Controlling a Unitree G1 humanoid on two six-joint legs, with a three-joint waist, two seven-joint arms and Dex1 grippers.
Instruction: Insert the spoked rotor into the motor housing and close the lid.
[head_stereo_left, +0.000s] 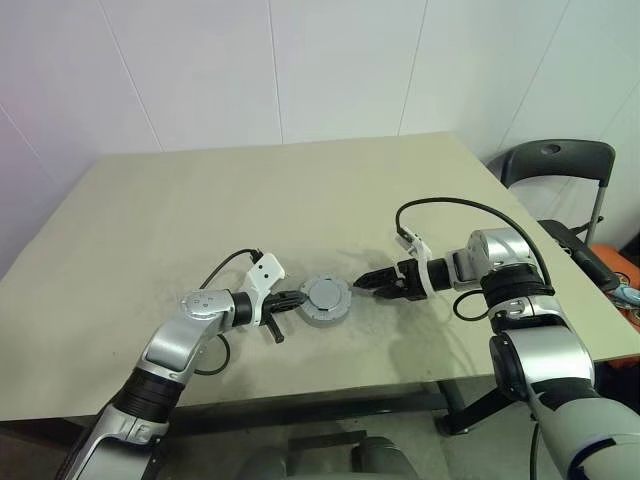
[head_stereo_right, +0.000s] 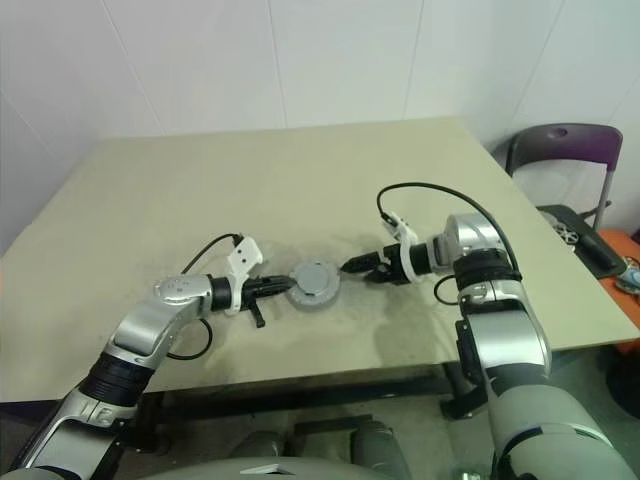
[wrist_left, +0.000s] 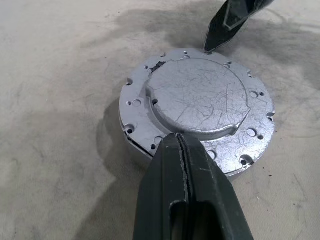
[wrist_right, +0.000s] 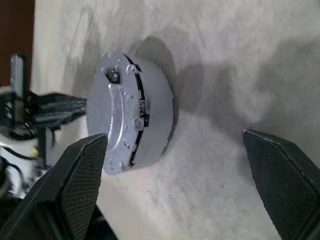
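Observation:
My right gripper needs to squeeze the lid and the housing together across the housing's side (wrist_right: 158, 112) before it lifts them, because a dark gap shows (wrist_right: 140, 89) along the seam under the lid.
The motor housing (head_stereo_left: 327, 312) sits in the middle of the table with the grey lid (head_stereo_left: 327, 294) lying flat on top of it. The spoked rotor is hidden. My left gripper (head_stereo_left: 297, 298) is shut and empty, its tips resting at the housing's left edge; the left wrist view shows the fingertips (wrist_left: 180, 140) over the rim of the lid (wrist_left: 197, 97). My right gripper (head_stereo_left: 365, 282) is open and hovers just right of the housing, one finger (wrist_left: 225, 22) near the far rim. In the right wrist view its fingers (wrist_right: 85, 170) stand wide before the housing (wrist_right: 157, 115).
The beige table (head_stereo_left: 200, 200) stretches wide behind and to the left of the housing. A dark chair (head_stereo_left: 560, 165) stands off the table's right edge. A black cable (head_stereo_left: 460, 205) loops above my right wrist.

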